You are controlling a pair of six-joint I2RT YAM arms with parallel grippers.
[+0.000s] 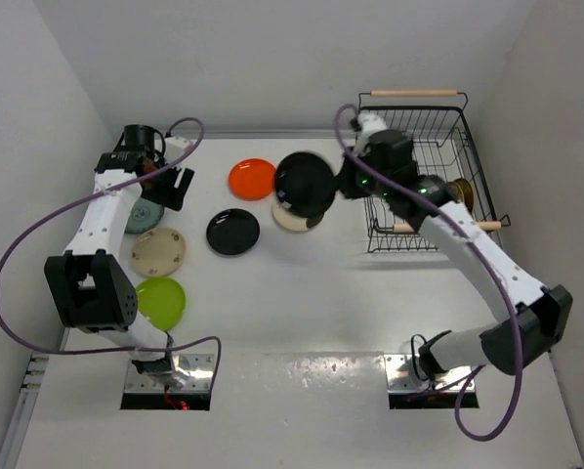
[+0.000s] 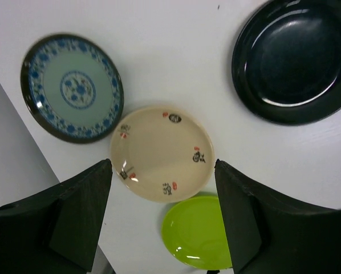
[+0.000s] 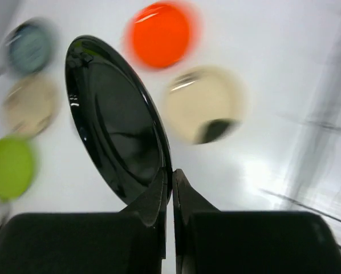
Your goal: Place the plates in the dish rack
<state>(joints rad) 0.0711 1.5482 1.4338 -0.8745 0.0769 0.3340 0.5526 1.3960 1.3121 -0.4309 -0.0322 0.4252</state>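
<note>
The glossy black plate (image 1: pixel 306 184) is on edge and the rack is open beside the brown-gold plate (image 1: pixel 464 193), so my right gripper should keep going there and let go of the black plate.
My right gripper (image 1: pixel 339 186) is shut on the rim of a glossy black plate (image 1: pixel 305 183) and holds it on edge above the table, left of the dish rack (image 1: pixel 424 137); the plate is left of centre in the right wrist view (image 3: pixel 116 120). Under it lies the cream plate with a dark patch (image 1: pixel 290 219). On the table lie the orange plate (image 1: pixel 251 179), a second black plate (image 1: pixel 233 232), the beige plate (image 1: pixel 158 251), the lime green plate (image 1: pixel 160 301) and the teal patterned plate (image 1: pixel 144 216). A brown-gold plate (image 1: pixel 460 191) stands in the rack. My left gripper (image 1: pixel 178 186) is open above the beige plate (image 2: pixel 162 153).
White walls close the table on the left, back and right. The rack stands at the back right against the wall, its near wooden handle (image 1: pixel 443 227) by my right arm. Purple cables loop off both arms.
</note>
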